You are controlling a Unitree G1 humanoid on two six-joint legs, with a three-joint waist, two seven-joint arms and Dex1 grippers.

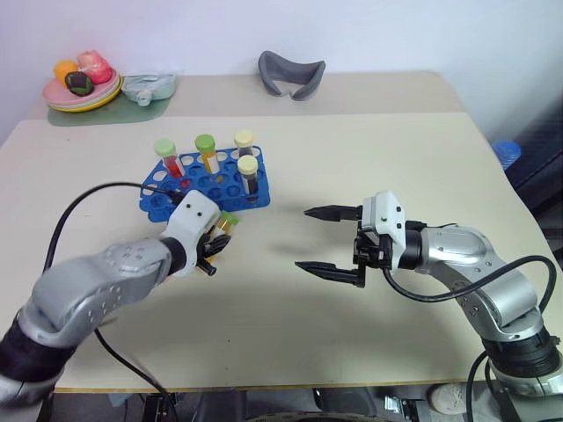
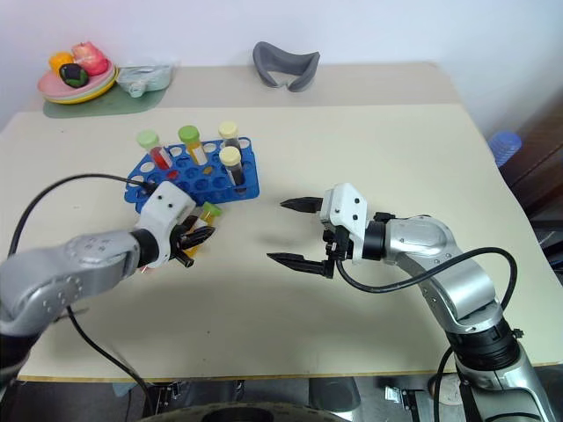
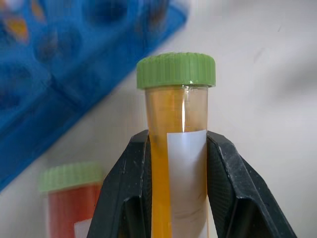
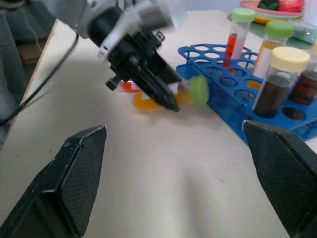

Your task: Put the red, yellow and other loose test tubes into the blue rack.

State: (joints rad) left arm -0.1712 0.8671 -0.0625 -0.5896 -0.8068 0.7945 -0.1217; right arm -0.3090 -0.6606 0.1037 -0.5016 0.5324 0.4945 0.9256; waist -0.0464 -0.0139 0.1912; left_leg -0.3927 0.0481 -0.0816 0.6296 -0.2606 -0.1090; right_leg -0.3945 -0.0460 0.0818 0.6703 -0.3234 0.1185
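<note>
My left gripper is holding the yellow tube nearly flat, with its cap (image 4: 199, 90) toward the rack. I should turn the tube upright above the front holes (image 1: 212, 194) before I lower it.
My left gripper (image 1: 214, 250) is shut on a test tube of yellow liquid with a green cap (image 3: 176, 124). It holds the tube tilted just above the table, cap (image 1: 227, 217) toward the near edge of the blue rack (image 1: 198, 185). A red tube with a green cap (image 3: 73, 198) lies on the table beside it. In the rack stand a red tube (image 1: 167, 156), a yellow tube (image 1: 207, 151) and two dark tubes with pale yellow caps (image 1: 249, 173). To the right of the rack, my right gripper (image 1: 303, 238) hangs open and empty above the table, pointing left.
At the back left, a plate of fruit (image 1: 88, 104) rests on a green mat, with a clear item (image 1: 145, 88) beside it. A grey curved object (image 1: 290, 75) lies at the back middle. A blue object (image 1: 508, 151) sits beyond the table's right edge.
</note>
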